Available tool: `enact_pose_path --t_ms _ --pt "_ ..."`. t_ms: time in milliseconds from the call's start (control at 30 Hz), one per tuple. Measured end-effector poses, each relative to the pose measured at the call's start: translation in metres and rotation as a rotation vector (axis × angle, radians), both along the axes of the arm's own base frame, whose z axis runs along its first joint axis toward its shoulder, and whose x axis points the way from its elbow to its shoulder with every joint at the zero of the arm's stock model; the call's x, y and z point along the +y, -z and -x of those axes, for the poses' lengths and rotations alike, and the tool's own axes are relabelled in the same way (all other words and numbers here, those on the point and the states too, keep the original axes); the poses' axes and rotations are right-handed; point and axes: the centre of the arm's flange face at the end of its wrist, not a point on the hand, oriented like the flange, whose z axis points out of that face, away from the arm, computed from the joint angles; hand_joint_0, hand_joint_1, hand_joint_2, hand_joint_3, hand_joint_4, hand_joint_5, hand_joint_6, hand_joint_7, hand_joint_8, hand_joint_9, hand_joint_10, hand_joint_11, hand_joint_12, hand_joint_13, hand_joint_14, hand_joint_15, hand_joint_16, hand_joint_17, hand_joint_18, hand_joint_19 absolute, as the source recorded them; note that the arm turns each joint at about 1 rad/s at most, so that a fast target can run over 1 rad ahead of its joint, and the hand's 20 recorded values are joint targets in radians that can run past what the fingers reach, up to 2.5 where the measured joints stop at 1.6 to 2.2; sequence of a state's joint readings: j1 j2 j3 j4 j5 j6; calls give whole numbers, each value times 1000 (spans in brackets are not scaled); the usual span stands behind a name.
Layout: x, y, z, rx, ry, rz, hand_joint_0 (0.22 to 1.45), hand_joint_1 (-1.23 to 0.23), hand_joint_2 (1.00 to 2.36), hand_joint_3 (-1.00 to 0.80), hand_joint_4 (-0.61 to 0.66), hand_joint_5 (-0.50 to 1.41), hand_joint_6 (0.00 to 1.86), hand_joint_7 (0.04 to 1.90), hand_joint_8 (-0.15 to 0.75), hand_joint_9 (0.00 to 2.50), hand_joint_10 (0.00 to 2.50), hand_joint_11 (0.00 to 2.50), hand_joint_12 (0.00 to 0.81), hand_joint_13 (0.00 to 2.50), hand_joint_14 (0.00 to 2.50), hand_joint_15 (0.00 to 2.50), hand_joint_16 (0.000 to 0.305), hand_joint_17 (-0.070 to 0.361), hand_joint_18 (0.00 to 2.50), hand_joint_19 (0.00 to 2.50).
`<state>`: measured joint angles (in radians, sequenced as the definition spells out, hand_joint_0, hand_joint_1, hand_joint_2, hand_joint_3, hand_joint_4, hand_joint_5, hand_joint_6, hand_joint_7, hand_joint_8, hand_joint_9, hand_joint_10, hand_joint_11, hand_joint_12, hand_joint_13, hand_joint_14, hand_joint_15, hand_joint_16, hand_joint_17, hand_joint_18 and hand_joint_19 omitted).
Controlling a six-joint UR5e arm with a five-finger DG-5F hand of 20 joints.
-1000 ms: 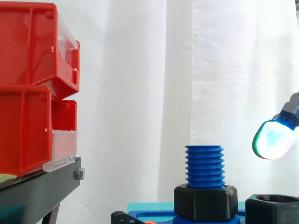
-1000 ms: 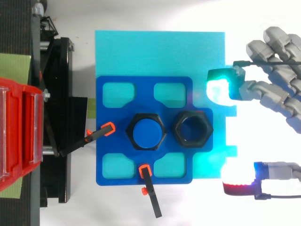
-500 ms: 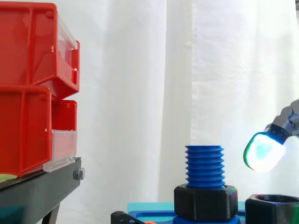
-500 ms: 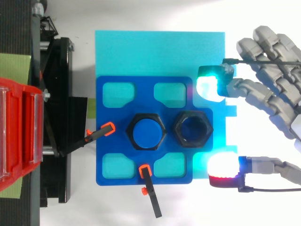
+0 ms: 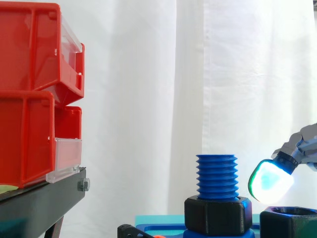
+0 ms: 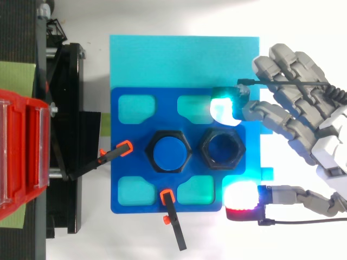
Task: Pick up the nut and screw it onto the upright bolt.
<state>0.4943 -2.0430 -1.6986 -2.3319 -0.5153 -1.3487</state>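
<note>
My gripper will lower the loose black nut, and it will catch high and stay perched there, as coarse ridges run up to the blue bolt's top.
A loose black hex nut rests on the blue holder, right of the upright blue threaded bolt. The bolt stands inside a second black nut at its base. My hand comes in from the right, open, its fingers spread. One glowing fingertip hovers just behind the loose nut and another, red-white one just in front of it, neither touching. In the side view a glowing pad hangs slightly above the loose nut, right of the bolt.
Red bins sit on a black stand at the left. The blue holder lies on a cyan plate and is held by two orange-tipped clamps. A white curtain hangs behind.
My hand has moved left and down toward the loose nut, its two glowing fingertips now flanking it. The nut and bolt have not moved.
</note>
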Motion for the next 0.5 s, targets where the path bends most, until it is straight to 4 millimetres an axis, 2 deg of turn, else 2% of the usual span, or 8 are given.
enact_pose_path --t_ms 333,500 --pt "-1 2 0 9 -4 4 325 -648 1000 -500 147 -300 501 674 269 0 0 0 429 0 0 0 76 170 0 0" --pt "-2 11 0 22 -7 9 327 -650 1000 -500 148 -300 502 677 267 0 0 0 429 0 0 0 75 169 0 0"
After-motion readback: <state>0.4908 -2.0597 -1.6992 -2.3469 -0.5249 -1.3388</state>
